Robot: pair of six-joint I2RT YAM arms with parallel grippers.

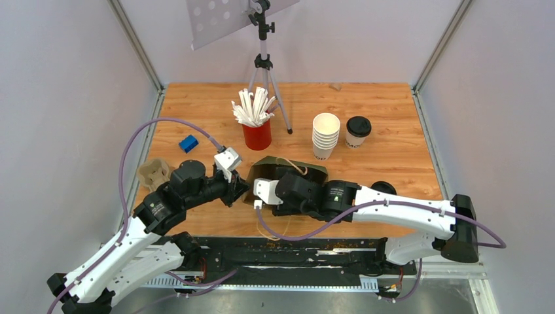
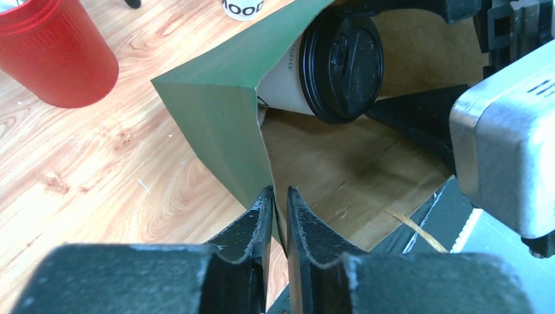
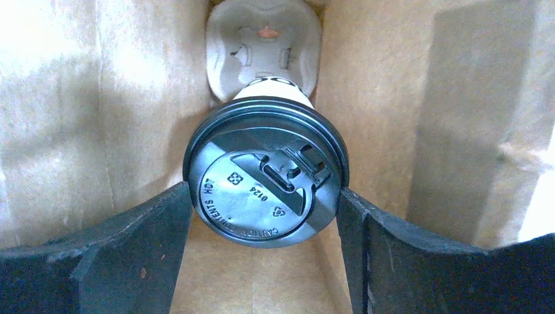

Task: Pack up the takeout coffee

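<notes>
Next, I pull the cup back with my right gripper to the carrier's near hole first, as its base reaches over the edge of the pulp carrier's far hole.
A green paper bag stands upright at the table's front, its mouth facing up. Inside it is the takeout coffee, a white cup with a black lid facing the right wrist camera. My right gripper reaches into the bag, and both of its fingers touch the lid's rim. From the left wrist view the same cup shows within the bag's mouth. My left gripper pinches the bag's green side edge, with its jaws almost together on the paper.
A grey pulp carrier sits at the bag's far end behind the cup. On the table stand a red cup of straws, stacked white cups, a second lidded cup, a tripod, a blue block and another pulp carrier.
</notes>
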